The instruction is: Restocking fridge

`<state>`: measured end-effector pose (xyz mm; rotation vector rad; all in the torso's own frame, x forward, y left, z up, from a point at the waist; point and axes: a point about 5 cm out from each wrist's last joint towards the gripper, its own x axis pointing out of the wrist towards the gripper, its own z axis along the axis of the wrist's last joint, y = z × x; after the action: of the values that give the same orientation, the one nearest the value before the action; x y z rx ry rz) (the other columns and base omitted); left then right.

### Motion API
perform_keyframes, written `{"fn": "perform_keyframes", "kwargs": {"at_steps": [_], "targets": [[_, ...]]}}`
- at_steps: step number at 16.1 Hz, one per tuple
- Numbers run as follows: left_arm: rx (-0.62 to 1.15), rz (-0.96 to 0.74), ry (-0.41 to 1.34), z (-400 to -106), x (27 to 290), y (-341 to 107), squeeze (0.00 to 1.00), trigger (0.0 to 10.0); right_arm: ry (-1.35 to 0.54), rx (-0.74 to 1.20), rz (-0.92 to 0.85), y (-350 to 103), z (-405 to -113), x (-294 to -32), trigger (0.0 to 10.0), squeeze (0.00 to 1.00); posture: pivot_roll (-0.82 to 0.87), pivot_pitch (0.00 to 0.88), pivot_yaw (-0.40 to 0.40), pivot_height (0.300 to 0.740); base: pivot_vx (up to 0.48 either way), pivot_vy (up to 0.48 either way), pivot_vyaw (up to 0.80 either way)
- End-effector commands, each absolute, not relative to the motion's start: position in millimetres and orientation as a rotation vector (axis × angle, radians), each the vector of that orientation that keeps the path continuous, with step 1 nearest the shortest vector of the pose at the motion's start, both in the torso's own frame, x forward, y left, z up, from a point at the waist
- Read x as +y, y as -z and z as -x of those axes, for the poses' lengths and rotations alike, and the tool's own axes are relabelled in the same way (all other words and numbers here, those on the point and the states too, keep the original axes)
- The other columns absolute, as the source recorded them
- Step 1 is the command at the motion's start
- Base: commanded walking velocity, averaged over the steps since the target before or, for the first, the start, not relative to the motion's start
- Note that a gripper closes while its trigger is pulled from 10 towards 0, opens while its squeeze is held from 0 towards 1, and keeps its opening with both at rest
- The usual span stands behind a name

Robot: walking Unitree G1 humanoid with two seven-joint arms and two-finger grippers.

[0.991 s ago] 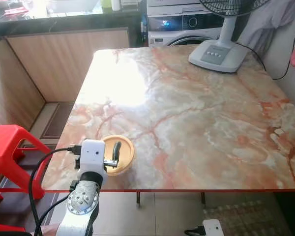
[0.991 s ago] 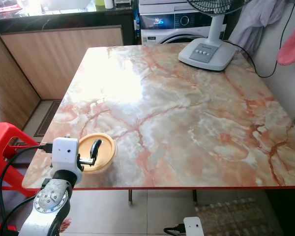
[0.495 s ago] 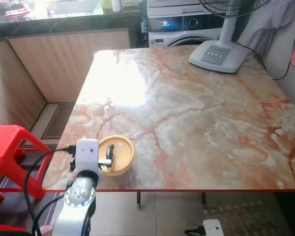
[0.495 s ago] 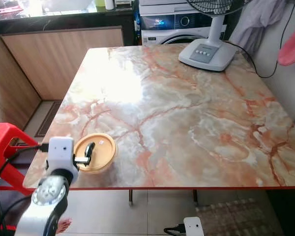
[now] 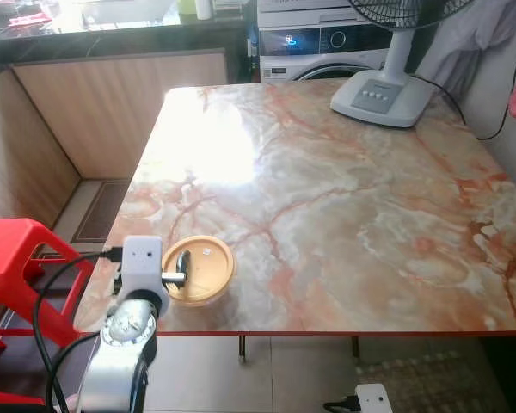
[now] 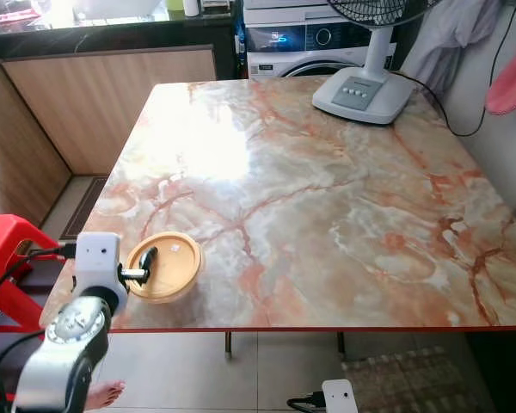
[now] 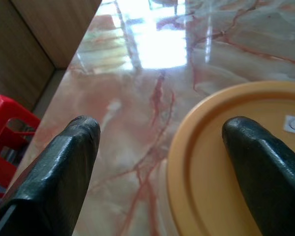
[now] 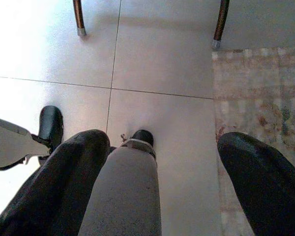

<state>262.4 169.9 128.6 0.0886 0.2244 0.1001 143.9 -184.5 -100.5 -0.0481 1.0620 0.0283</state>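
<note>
My gripper will lift the container by its rim, and the orange lid [image 5: 208, 268] will stay shut, because it sits evenly over the container's pale side [image 7: 167, 202].
A round orange-yellow container [image 5: 202, 269] with a flat lid sits on the marble table [image 5: 327, 206] near its front left corner. My left gripper [image 5: 179, 268] is open at the container's left rim. In the left wrist view one finger [image 7: 258, 167] hovers over the orange lid [image 7: 221, 157], while the other finger [image 7: 64, 162] is over bare marble beside it. Nothing is held between them. My right gripper [image 8: 162, 139] hangs open below the table, pointing down at the tiled floor.
A white fan base [image 5: 383, 95] stands at the table's far right, its cable running off the edge. A washing machine [image 5: 318, 43] is behind the table. A red stool [image 5: 17, 258] stands to the left, a rug [image 8: 265, 88] lies on the floor in front of the table, and a person's bare foot [image 6: 103, 394] is near the stool.
My left arm has moved left: the finger that was over the lid's middle is now near its left rim. The container has not moved.
</note>
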Motion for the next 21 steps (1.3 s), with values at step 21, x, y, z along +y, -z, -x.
{"fn": "perform_keyframes", "kwargs": {"at_steps": [21], "targets": [[-0.066,-0.055,0.058,-290.6,163.0,-148.5,0.0,10.0,-0.041,1.07,0.049,100.8,-143.5,-184.5,10.0,0.0,0.06,0.056,0.029,0.74,0.0,0.0,0.0]]}}
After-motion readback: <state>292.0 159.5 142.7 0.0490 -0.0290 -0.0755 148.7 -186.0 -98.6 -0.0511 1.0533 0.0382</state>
